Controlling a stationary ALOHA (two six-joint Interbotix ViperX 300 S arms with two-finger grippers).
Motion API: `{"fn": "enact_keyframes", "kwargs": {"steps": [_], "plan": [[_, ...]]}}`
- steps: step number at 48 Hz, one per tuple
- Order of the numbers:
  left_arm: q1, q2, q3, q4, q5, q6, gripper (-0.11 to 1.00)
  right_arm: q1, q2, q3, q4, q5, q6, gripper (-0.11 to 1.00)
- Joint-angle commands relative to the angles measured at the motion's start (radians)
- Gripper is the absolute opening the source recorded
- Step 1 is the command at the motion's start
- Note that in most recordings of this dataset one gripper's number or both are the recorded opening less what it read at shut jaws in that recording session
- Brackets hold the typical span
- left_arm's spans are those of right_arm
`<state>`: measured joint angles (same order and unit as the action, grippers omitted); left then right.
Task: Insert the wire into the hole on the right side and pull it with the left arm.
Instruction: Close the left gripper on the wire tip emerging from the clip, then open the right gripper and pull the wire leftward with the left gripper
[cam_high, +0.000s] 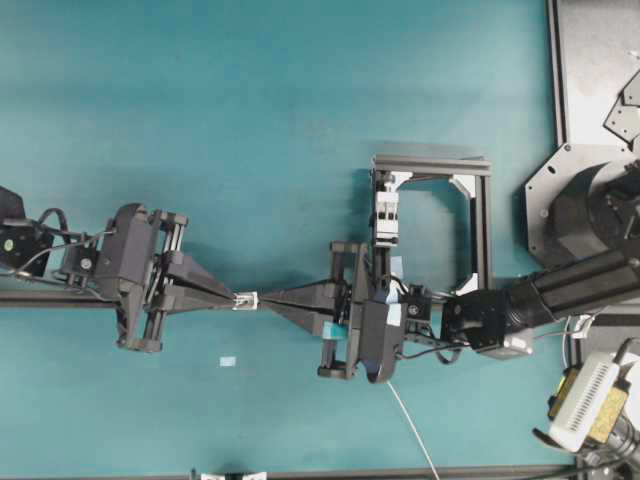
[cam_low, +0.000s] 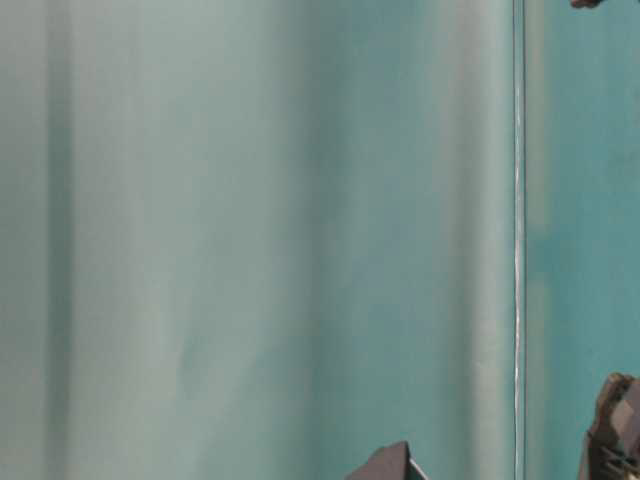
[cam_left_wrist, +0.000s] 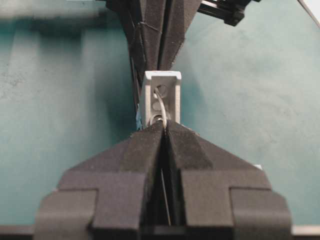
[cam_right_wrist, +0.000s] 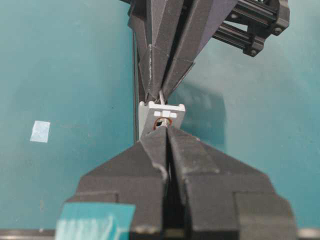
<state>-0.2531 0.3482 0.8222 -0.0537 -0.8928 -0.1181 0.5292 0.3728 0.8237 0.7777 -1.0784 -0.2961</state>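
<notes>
I am gripping the wire at the block's hole (cam_right_wrist: 162, 122) with my right gripper, so I should open that gripper before my left gripper pulls the wire's emerging end (cam_left_wrist: 162, 104).
The small silver-white block (cam_high: 246, 299) with the hole sits on the black rail between my two grippers. My left gripper (cam_high: 235, 300) is shut, tips against the block's left face. In the left wrist view the thin pale wire (cam_left_wrist: 161, 102) comes out of the block (cam_left_wrist: 161, 87) in a small loop and runs between the closed left fingertips (cam_left_wrist: 155, 131). My right gripper (cam_high: 263, 299) is shut at the block's right face (cam_right_wrist: 162, 112), with a pale strand in its jaw gap. The wire's long tail (cam_high: 412, 425) trails behind it toward the table's front edge.
A black frame (cam_high: 482, 220) with a white clamp (cam_high: 388, 212) stands just behind the right gripper. A small pale tape patch (cam_high: 228, 361) lies in front of the block. A white and beige plug-like part (cam_high: 588, 402) sits at the right edge. The table-level view is blurred teal.
</notes>
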Motion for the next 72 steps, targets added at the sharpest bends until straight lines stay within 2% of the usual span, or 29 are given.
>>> {"fn": "enact_keyframes", "kwargs": {"steps": [1, 15, 17, 22, 28, 31, 45, 72], "plan": [[-0.003, -0.037, -0.006, 0.002, 0.003, 0.0, -0.1, -0.006, -0.031, -0.002, 0.0, -0.005, 0.003, 0.03], [-0.003, -0.041, -0.005, 0.002, 0.015, 0.0, -0.1, -0.006, -0.066, 0.015, 0.0, 0.028, 0.009, 0.03], [-0.002, -0.041, -0.003, 0.002, 0.014, 0.0, -0.1, -0.006, -0.067, 0.014, 0.0, 0.04, 0.008, 0.06], [-0.002, -0.041, -0.003, 0.002, 0.017, 0.0, -0.1, -0.006, -0.075, 0.012, 0.0, 0.066, 0.009, 0.27], [-0.003, -0.043, -0.002, 0.003, 0.017, 0.0, -0.1, -0.005, -0.087, 0.014, -0.002, 0.078, 0.009, 0.66], [-0.003, -0.043, 0.0, 0.002, 0.015, 0.0, -0.1, -0.002, -0.097, 0.015, -0.002, 0.081, 0.008, 0.8], [-0.003, -0.051, 0.008, 0.003, 0.023, 0.0, -0.1, 0.011, -0.121, 0.025, -0.002, 0.083, 0.008, 0.8], [-0.003, -0.245, 0.158, 0.009, 0.155, 0.0, -0.1, 0.014, -0.121, 0.028, -0.002, 0.083, 0.008, 0.8]]}}
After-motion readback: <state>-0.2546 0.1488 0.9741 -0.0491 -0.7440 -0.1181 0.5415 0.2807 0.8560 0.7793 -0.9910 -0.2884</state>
